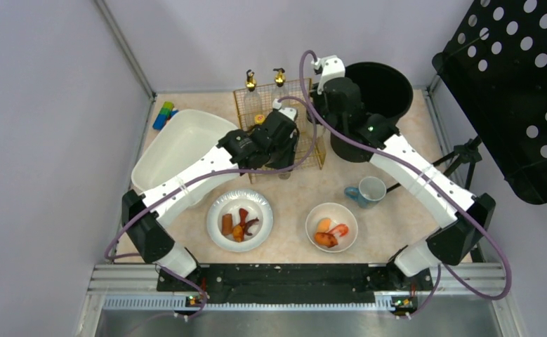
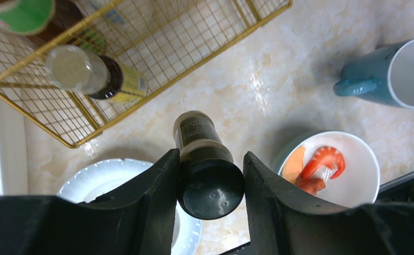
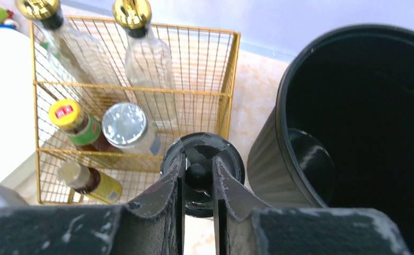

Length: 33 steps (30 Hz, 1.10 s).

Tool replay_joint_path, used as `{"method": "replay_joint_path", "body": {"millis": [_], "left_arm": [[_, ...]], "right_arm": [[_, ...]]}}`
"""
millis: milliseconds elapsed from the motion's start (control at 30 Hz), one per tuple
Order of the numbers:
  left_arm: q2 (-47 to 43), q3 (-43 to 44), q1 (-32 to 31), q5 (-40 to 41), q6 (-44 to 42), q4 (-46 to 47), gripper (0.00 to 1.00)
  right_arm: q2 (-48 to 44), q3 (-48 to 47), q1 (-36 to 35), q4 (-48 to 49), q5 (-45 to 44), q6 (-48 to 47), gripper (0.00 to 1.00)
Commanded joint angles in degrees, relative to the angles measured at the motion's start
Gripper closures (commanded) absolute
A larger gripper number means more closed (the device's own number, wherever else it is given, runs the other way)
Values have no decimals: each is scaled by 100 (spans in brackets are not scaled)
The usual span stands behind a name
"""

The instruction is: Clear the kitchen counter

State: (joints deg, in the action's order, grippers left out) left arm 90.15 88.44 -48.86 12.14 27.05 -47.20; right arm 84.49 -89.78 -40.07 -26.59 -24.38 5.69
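Observation:
The black grinder [image 3: 199, 151] is hanging upright and the rack space [image 3: 194, 115] next to the silver-lidded jar is open, so the robot's right gripper should go on carrying the grinder there until it stands.
The beige marbled kitchen counter [image 1: 291, 196] carries a gold wire rack [image 1: 305, 91] of bottles. My left gripper [image 1: 284, 149] is at the rack's front edge. In the left wrist view my left gripper [image 2: 210, 158] is shut on the black cap of a dark spice bottle [image 2: 196, 130], just outside the rack [image 2: 141, 64]. I cannot tell whether the bottle touches the counter. My right gripper [image 1: 320, 118] is between the rack and the black bin [image 1: 386, 88]. In the right wrist view my right gripper [image 3: 199, 159] is shut on the top knob of a black round grinder [image 3: 231, 154].
A white oval tub [image 1: 175, 144] lies at the left, with blue and green blocks [image 1: 163, 114] behind it. A white plate [image 1: 215, 210] with food scraps, a white bowl [image 1: 312, 219] with shrimp and a teal mug [image 1: 367, 191] stand at the front. Grey walls edge the counter.

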Motion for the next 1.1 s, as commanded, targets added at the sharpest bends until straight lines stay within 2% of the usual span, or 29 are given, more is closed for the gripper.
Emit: {"method": "replay_joint_path", "body": {"millis": [0, 233, 533, 1067], "left_arm": [[-8, 625, -10, 345, -207, 160, 100], [263, 1002, 20, 531, -291, 194, 100], [439, 995, 330, 617, -362, 462, 100], [1000, 1341, 632, 322, -314, 627, 100]], "right_arm": [[209, -623, 83, 704, 100, -98, 100], [580, -633, 217, 1100, 277, 109, 100], [915, -360, 490, 1677, 687, 365, 100], [1737, -396, 597, 1603, 1030, 549, 100]]}}
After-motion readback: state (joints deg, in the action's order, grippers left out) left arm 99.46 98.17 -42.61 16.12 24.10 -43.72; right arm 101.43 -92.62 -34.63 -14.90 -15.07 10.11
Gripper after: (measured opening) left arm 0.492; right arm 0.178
